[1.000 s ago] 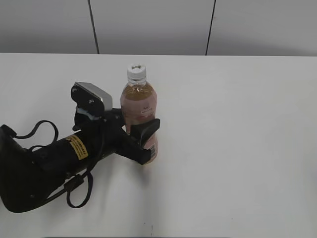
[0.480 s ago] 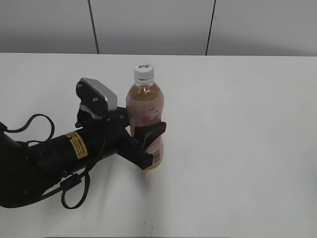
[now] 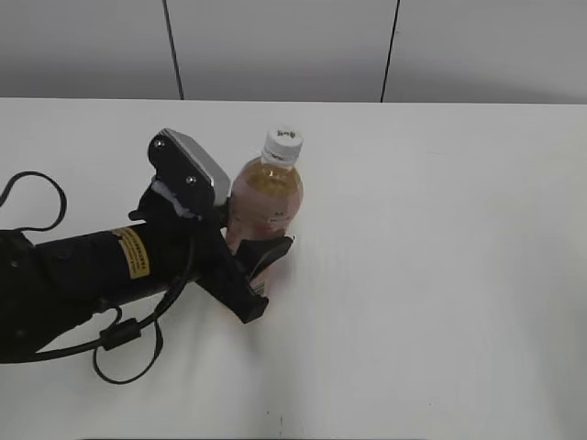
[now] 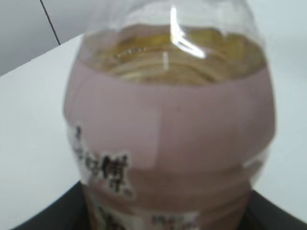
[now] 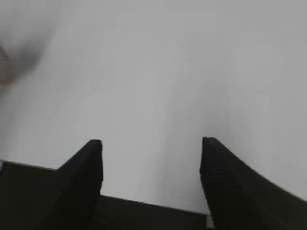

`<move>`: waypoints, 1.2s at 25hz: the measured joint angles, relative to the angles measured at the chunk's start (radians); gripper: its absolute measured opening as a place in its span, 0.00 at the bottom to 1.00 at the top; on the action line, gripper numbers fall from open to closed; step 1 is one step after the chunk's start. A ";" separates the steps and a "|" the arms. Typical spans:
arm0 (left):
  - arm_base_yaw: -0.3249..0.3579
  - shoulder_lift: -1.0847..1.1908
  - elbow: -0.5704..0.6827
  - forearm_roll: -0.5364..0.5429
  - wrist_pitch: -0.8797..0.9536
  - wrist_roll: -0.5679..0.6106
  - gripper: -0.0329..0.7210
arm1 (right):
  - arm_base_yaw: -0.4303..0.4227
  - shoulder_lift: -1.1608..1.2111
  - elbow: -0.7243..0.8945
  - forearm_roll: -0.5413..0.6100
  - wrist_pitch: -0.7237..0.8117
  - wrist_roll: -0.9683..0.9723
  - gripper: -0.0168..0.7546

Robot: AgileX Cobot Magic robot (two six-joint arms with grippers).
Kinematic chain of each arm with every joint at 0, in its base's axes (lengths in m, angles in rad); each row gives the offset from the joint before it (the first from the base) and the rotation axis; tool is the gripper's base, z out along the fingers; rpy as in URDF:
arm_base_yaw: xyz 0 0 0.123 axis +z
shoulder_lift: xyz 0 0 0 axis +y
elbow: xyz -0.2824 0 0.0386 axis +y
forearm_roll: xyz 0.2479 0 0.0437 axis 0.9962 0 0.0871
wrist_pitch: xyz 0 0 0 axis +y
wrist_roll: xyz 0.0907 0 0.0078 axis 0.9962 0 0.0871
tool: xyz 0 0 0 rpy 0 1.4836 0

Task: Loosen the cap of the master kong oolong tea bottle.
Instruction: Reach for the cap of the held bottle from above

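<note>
The white cap (image 3: 283, 144) goes evenly around the narrow neck (image 3: 278, 164), so it will come off in one piece when I turn it and leave the bottle's opening open.
The master kong oolong tea bottle (image 3: 266, 209) is a slim clear bottle of amber tea with a pale pink label. It leans to the right, off the table. Its white cap (image 3: 283, 145) with a small dark mark sits on top. My left gripper (image 3: 260, 266) is shut on the bottle's lower body. In the left wrist view the bottle (image 4: 168, 129) fills the frame and the cap is out of view. My right gripper (image 5: 151, 158) is open and empty over bare table; it does not show in the exterior view.
The white table (image 3: 440, 275) reaches back to a grey panelled wall (image 3: 275, 46). The left arm's black cables (image 3: 119, 344) loop at the front left.
My left gripper has lifted the bottle and tilted it to the right; the cap has moved right. The arm has swung slightly higher and more level.
</note>
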 joint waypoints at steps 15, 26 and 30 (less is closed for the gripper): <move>0.000 -0.058 0.000 0.012 0.055 0.156 0.56 | 0.003 0.816 -0.468 0.618 0.132 -0.022 0.56; 0.000 -0.058 0.000 0.012 0.081 0.261 0.56 | 0.260 1.041 -0.527 0.721 -0.031 0.383 0.55; 0.000 -0.058 0.000 0.012 0.101 0.279 0.56 | 0.348 1.127 -0.572 0.723 -0.093 0.486 0.55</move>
